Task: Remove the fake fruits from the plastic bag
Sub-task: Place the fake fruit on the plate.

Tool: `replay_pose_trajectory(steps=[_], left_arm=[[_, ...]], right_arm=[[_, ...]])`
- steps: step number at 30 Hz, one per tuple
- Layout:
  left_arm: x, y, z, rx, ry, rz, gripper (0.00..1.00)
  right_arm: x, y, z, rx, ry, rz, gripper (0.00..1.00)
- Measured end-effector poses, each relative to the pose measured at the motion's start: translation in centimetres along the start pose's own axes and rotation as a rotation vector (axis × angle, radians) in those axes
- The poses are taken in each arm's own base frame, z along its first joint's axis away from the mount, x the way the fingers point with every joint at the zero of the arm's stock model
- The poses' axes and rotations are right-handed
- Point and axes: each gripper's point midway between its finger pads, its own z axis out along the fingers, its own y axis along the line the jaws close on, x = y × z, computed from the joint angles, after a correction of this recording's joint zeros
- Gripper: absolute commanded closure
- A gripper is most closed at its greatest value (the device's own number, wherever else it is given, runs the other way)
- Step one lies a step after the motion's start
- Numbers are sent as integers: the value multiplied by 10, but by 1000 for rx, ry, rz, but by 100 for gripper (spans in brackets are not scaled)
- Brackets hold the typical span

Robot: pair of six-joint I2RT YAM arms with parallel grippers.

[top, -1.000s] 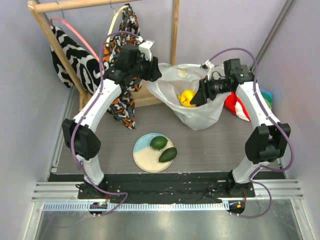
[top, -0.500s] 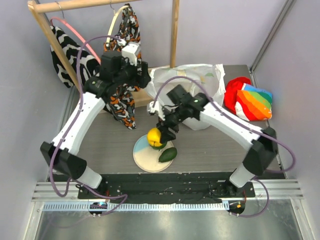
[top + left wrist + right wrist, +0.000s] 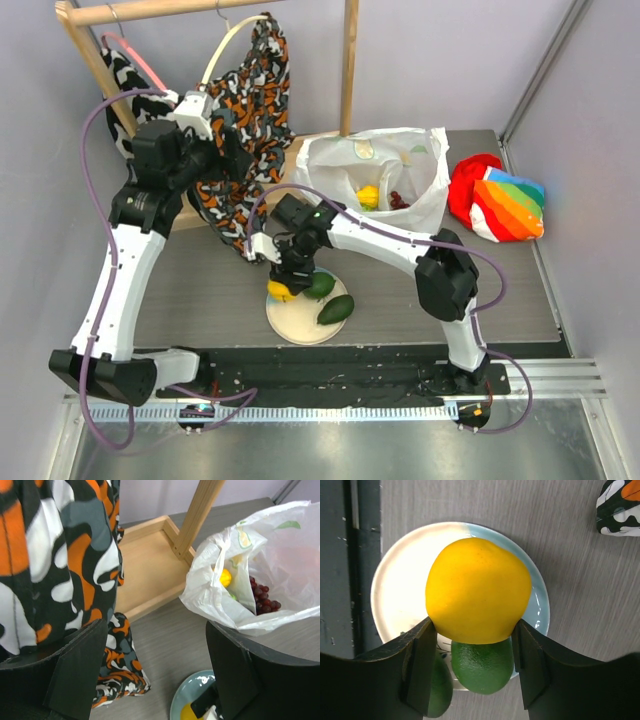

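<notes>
My gripper will uncover a green fruit hidden below the yellow fruit when it pulls the bag open, because a sliver of green shows there.
My right gripper is shut on a yellow lemon, holding it just above the blue-and-cream plate. Two dark green fruits lie on that plate, one right beside the lemon. The white plastic bag stands open at the back. Inside it are another yellow fruit and a dark grape bunch. My left gripper is open and empty, up beside the hanging patterned cloth and left of the bag.
An orange, black and white patterned cloth hangs from a wooden rack at the back left. The rack's wooden base lies beside the bag. A red and rainbow-striped cloth sits at the right.
My right gripper carried the lemon out of the bag and down over the plate. My left gripper opened, left the bag's rim and drew back left toward the hanging cloth.
</notes>
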Motion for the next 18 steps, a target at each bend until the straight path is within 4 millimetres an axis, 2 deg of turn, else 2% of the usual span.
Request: replay_pose_trajectory(steps=[6, 10, 14, 16, 17, 18], left_arm=[[15, -1, 1, 27, 32, -39, 16], [14, -3, 1, 44, 32, -52, 17], [13, -6, 1, 61, 29, -67, 17], [13, -7, 1, 69, 30, -70, 18], [14, -8, 1, 73, 31, -71, 18], [14, -9, 1, 78, 32, -72, 18]], right_arm=[[11, -11, 6, 46, 60, -24, 54], [19, -19, 14, 68, 89, -26, 50], [21, -23, 19, 73, 95, -24, 35], [19, -24, 20, 75, 91, -26, 31], [19, -24, 20, 76, 91, -25, 26], [19, -24, 20, 78, 91, -25, 1]])
